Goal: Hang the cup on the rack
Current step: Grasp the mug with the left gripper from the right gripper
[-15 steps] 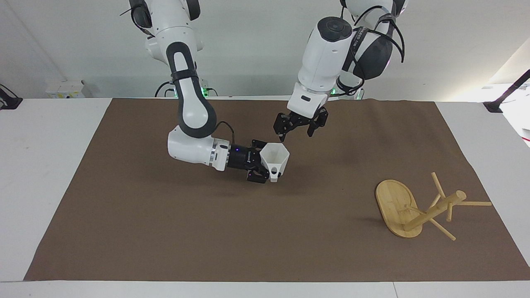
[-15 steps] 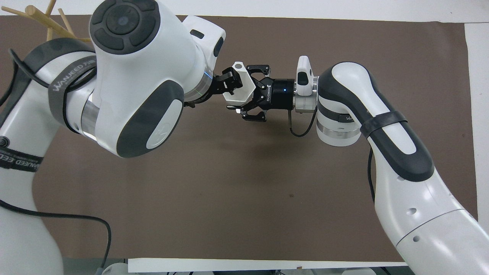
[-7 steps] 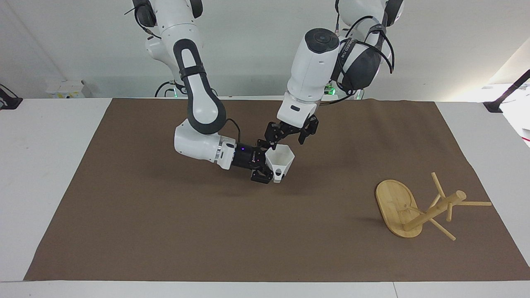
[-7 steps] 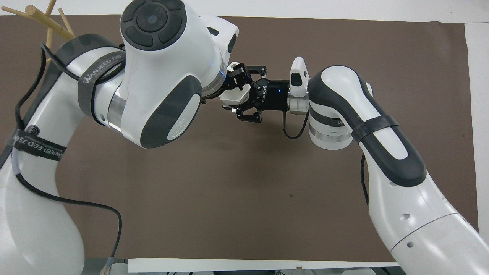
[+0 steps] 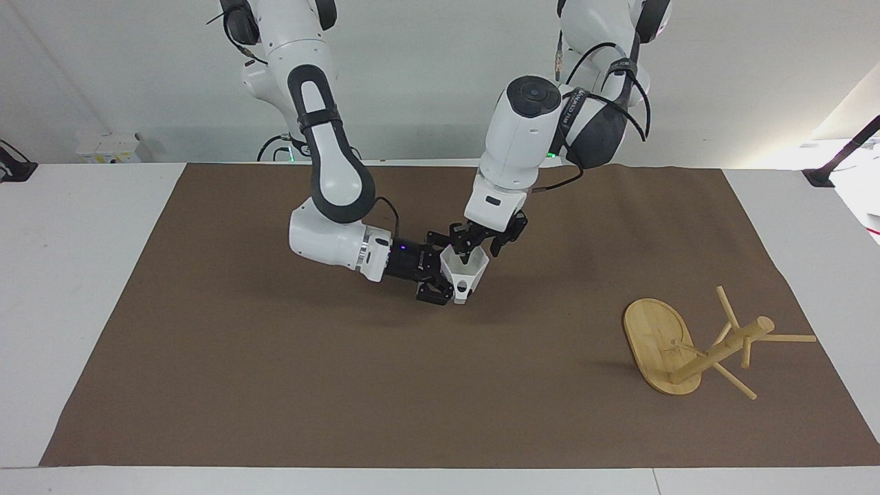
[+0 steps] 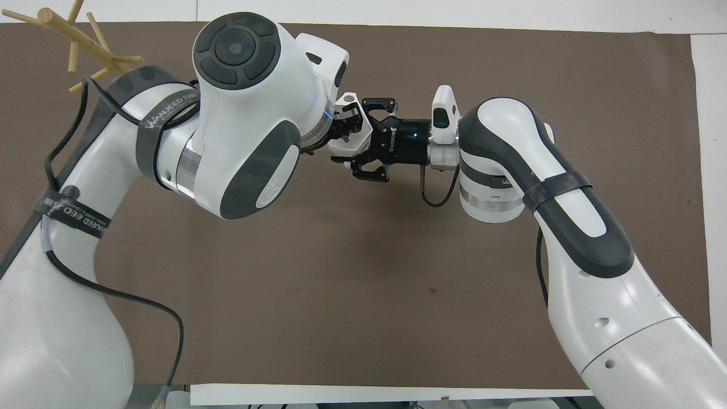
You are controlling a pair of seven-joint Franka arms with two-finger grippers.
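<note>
My right gripper needs to open and move away first, because it is shut on the cup's body point(image 5: 466, 277). Then my left gripper will carry the cup to the rack point(image 5: 716, 356).
The small white faceted cup point(image 5: 468, 273) point(image 6: 349, 145) hangs in the air over the middle of the mat, mouth up and tipped a little. My right gripper point(image 5: 445, 269) point(image 6: 355, 136) reaches in sideways and is shut on the cup's body. My left gripper point(image 5: 473, 256) point(image 6: 352, 119) comes down from above. It has closed onto the cup's rim, with one finger inside the mouth. The bamboo rack point(image 5: 715, 352) point(image 6: 85, 41) stands upright toward the left arm's end of the table, farther from the robots than the cup. Its pegs stick out and its oval base lies flat on the mat.
A brown mat point(image 5: 275, 378) covers most of the white table point(image 5: 75, 275). In the overhead view the left arm's bulk hides the rack's base and much of that end of the mat. A black clamp point(image 5: 821, 177) sits at the table's corner.
The left gripper came down from above the cup onto its rim and narrowed its fingers. The right gripper, still holding the cup, shifted slightly toward the left arm. The rack has not moved.
</note>
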